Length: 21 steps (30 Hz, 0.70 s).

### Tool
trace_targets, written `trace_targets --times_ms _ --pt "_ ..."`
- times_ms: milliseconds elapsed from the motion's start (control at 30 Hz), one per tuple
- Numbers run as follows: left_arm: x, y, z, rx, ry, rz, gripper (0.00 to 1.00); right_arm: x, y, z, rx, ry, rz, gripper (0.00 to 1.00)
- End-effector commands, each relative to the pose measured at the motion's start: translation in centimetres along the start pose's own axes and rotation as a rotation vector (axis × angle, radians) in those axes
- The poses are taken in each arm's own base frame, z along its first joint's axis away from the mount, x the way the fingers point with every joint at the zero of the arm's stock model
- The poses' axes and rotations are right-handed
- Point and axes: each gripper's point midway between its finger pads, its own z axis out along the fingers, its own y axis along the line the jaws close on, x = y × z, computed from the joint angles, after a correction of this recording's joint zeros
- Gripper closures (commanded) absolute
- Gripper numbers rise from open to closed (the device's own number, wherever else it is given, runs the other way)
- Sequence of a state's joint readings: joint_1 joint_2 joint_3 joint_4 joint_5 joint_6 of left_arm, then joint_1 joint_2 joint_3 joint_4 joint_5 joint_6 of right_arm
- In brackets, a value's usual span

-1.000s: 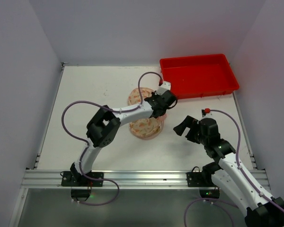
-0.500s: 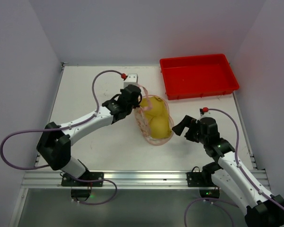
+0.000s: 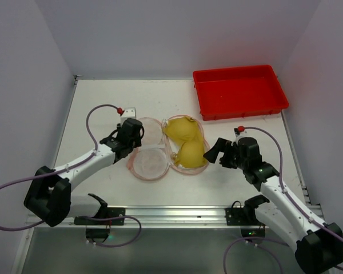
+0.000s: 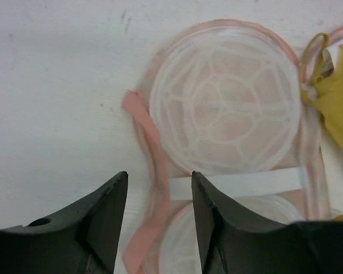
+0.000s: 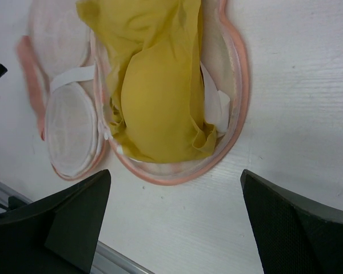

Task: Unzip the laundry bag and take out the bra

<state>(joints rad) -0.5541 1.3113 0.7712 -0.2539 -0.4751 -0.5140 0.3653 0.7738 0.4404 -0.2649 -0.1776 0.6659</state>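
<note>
White cloth [image 5: 218, 110] sticks out from under the yellow bra [image 3: 191, 153], so I expect to find a white bra hidden below when I pick the yellow bra up.
The laundry bag [image 3: 149, 164] lies unzipped and spread flat in two halves in mid-table. Its left half shows pale mesh lobes [image 4: 226, 111] with pink zip edging [image 4: 150, 142]. The right half [image 5: 240, 68] holds the yellow bra [image 3: 186, 152] [image 5: 160, 85], whose edge also shows in the left wrist view [image 4: 338, 97]. My left gripper [image 3: 135, 141] [image 4: 158, 174] is open just above the left half's outer edge, with the pink edging lying loose between its fingers. My right gripper [image 3: 213, 149] [image 5: 175, 171] is wide open at the bag's right rim, holding nothing.
A red plastic tray [image 3: 240, 91] sits at the back right. An aluminium rail [image 3: 160, 214] runs along the near edge by the arm bases. White walls close in the table on the left, back and right.
The left arm swung left, folding the bag's top half open and exposing the bra, then its jaws parted off the edging. The right gripper edged towards the bag.
</note>
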Motion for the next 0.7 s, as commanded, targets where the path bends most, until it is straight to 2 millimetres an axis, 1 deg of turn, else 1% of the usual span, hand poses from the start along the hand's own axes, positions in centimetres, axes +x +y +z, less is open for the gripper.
trace_targets --times_ms 0,33,67,100,133,167,200,233,267,300,333,400,433,467,500,533,567,600,633,667 --pt "-2.2 3.0 -1.5 -0.098 -0.064 -0.045 0.44 -2.5 3.1 0.5 -0.097 -0.016 -0.06 0.04" --pt "-2.4 4.4 -1.9 -0.15 -0.064 -0.04 0.36 -2.7 3.3 0.8 -0.101 -0.008 -0.06 0.04" --pt "-3.5 5.0 -2.7 -0.163 -0.093 -0.054 0.29 -2.7 3.3 1.1 -0.098 0.003 -0.061 0.05" --pt "-4.0 5.5 -3.2 -0.181 -0.106 -0.055 0.21 -2.5 3.3 1.8 -0.091 0.03 -0.058 0.07" --pt "-4.3 6.3 -3.7 -0.202 -0.106 -0.056 0.18 -2.5 3.4 2.3 -0.095 0.039 -0.06 0.08" --pt "-5.6 6.1 -4.7 -0.184 -0.138 -0.075 0.16 -2.5 3.4 2.6 -0.091 0.049 -0.057 0.1" --pt "-6.1 6.0 -5.2 -0.168 -0.147 -0.075 0.13 -2.6 3.5 3.0 -0.092 0.056 -0.056 0.11" --pt "-6.5 5.5 -5.6 -0.132 -0.151 -0.079 0.13 -2.3 3.3 3.8 -0.081 0.073 -0.052 0.11" --pt "-7.5 5.2 -6.5 -0.1 -0.179 -0.092 0.12 -2.4 3.2 4.2 -0.077 0.079 -0.047 0.14" --pt "-8.0 4.9 -7.0 -0.074 -0.189 -0.087 0.12 -2.3 3.2 4.5 -0.071 0.089 -0.043 0.16" --pt "-8.2 4.3 -7.3 -0.034 -0.192 -0.083 0.11 -1.9 2.6 5.3 -0.047 0.11 -0.036 0.18" --pt "-9.3 3.7 -8.5 0.025 -0.221 -0.074 0.11 -1.6 2.1 6.2 -0.026 0.123 -0.025 0.23" --pt "-9.5 3.5 -8.7 0.041 -0.23 -0.07 0.11 -1.8 2.2 6.3 -0.029 0.115 -0.026 0.23" --pt "-10.0 3.4 -9.3 0.061 -0.252 -0.073 0.11 -1.3 1.7 6.8 -0.014 0.135 -0.019 0.26" --pt "-9.7 3.5 -9.3 0.065 -0.258 -0.054 0.11 -1.2 1.6 7.0 -0.014 0.142 -0.019 0.28" --pt "-10.2 3.3 -9.4 0.083 -0.287 -0.057 0.11 -1.0 1.6 7.3 -0.016 0.151 -0.018 0.32" --pt "-9.4 3.5 -9.2 0.083 -0.287 -0.044 0.11 -0.5 1.3 7.7 -0.006 0.171 -0.014 0.34" --pt "-9.4 3.6 -9.1 0.084 -0.298 -0.033 0.11 -0.4 1.3 7.8 -0.011 0.177 -0.016 0.36" --pt "-9.2 3.5 -9.0 0.089 -0.299 -0.03 0.11 -0.5 1.6 8.0 -0.025 0.175 -0.017 0.42" --pt "-8.8 3.5 -8.9 0.091 -0.289 -0.025 0.11 0.0 1.9 8.0 -0.045 0.195 -0.018 0.46"
